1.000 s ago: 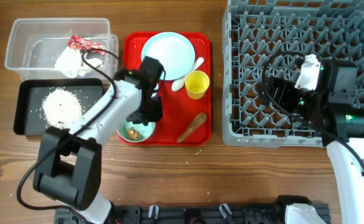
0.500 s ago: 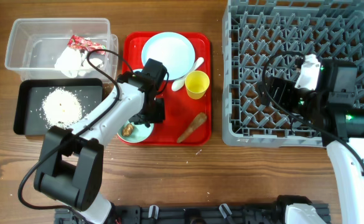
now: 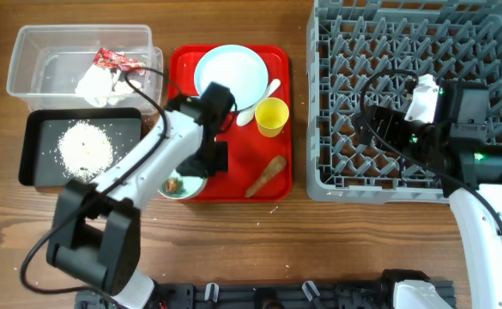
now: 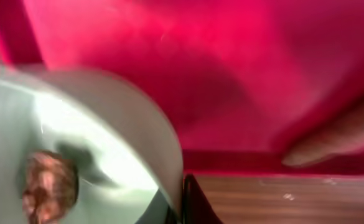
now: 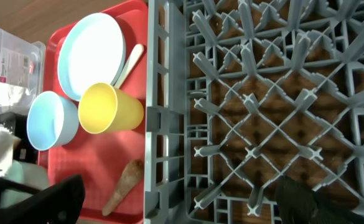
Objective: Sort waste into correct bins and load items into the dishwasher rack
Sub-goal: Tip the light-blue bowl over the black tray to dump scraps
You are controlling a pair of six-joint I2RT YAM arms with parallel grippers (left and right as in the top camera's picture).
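Observation:
My left gripper still has the brown food lump (image 3: pixel 172 184) to empty from inside the mint-green bowl into the black tray (image 3: pixel 84 149) before returning the bowl to the red tray.
My left gripper (image 3: pixel 199 174) is shut on the right rim of the mint-green bowl (image 3: pixel 180 185), at the front left corner of the red tray (image 3: pixel 233 154). Close up in the left wrist view, the rim of the mint-green bowl (image 4: pixel 107 124) runs between the fingers of the left gripper (image 4: pixel 180 208). A small brown food lump (image 4: pixel 48 190) lies inside. My right gripper (image 5: pixel 175 202) hangs open over the dishwasher rack (image 3: pixel 414 51), near its left side. On the tray are the pale-blue plate (image 3: pixel 231 75), yellow cup (image 3: pixel 271 116), white spoon (image 3: pixel 266 93) and brown carrot-shaped stick (image 3: pixel 265 176). The pale-blue bowl (image 5: pixel 52 120) shows beside the cup.
The clear tub (image 3: pixel 36 51) at the back left holds the red wrapper (image 3: pixel 117 60) and white napkin (image 3: pixel 96 86). In front of it the black tray (image 3: pixel 40 154) holds rice grains (image 3: pixel 85 146). A few grains lie on the wooden table (image 3: pixel 268 249).
My left gripper has closed on the mint-green bowl's rim, and the bowl has shifted slightly toward the tray's front left corner. The right arm has moved only slightly.

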